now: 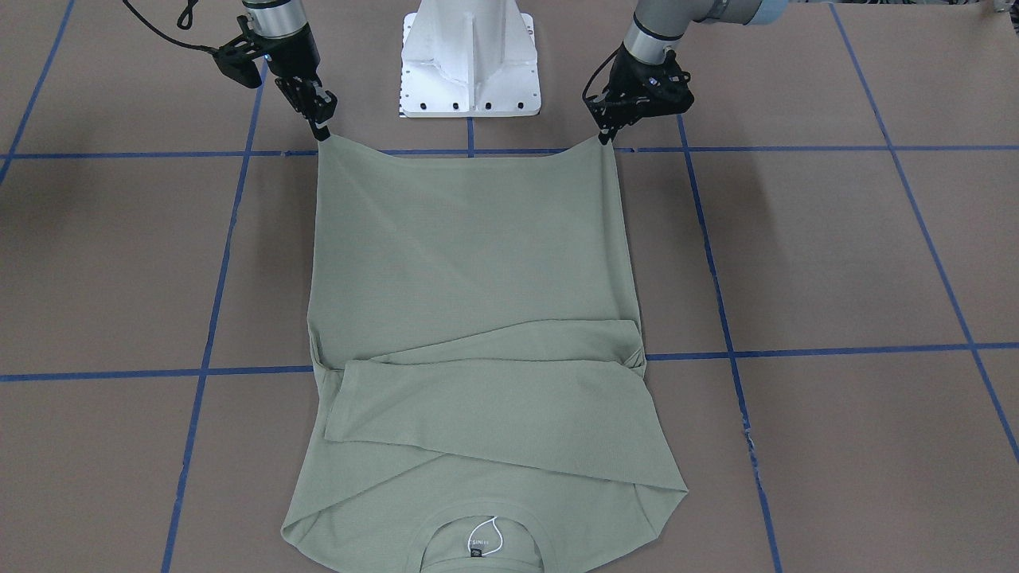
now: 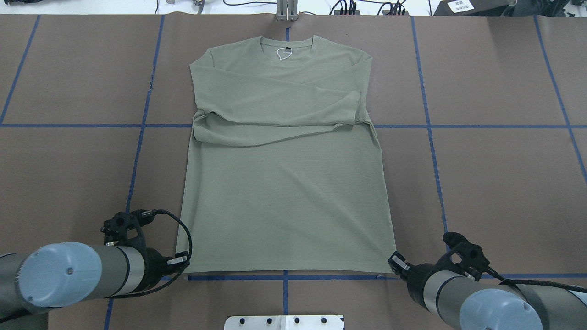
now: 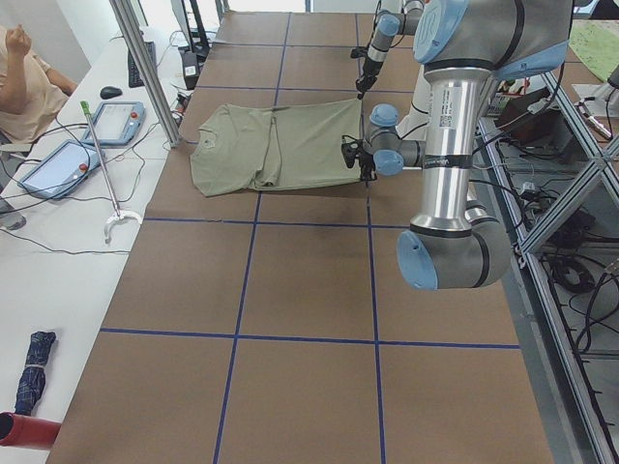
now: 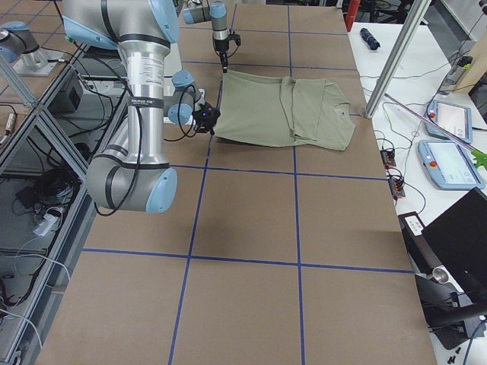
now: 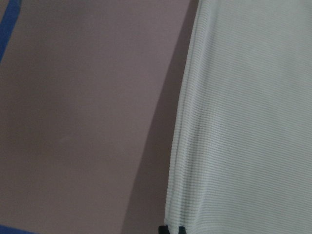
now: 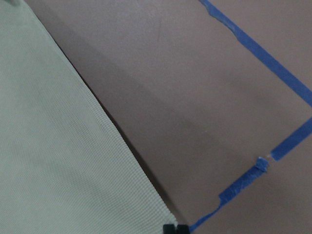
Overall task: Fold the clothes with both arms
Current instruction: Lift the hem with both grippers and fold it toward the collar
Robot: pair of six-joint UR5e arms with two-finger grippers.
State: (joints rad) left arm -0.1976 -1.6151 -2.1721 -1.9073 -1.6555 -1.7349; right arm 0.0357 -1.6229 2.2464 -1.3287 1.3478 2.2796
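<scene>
The hem lies tight by the pedestal base, so the robot's left gripper and right gripper should raise it over the folded sleeves to the shoulders.
The clothes are one pale sage-green long-sleeved shirt (image 2: 284, 183), spread flat on the brown table with its neck (image 2: 286, 45) at the far side and both sleeves folded across the chest. My left gripper (image 2: 183, 262) is shut on the near-left hem corner, and in the front-facing view the left gripper (image 1: 605, 137) pinches that corner. My right gripper (image 2: 393, 261) is shut on the other hem corner, as the front-facing view of the right gripper (image 1: 321, 131) confirms. The hem (image 1: 470, 155) sags slack between them. Each wrist view shows a shirt edge (image 5: 185, 146) (image 6: 112, 131), dark fingertips and the brown table with blue tape.
The white pedestal base (image 1: 470, 72) stands just behind the hem, between the arms. Blue tape lines (image 2: 431, 126) grid the table. In the exterior left view a person (image 3: 24, 82) sits at a side desk with tablets (image 3: 60, 166) and cables.
</scene>
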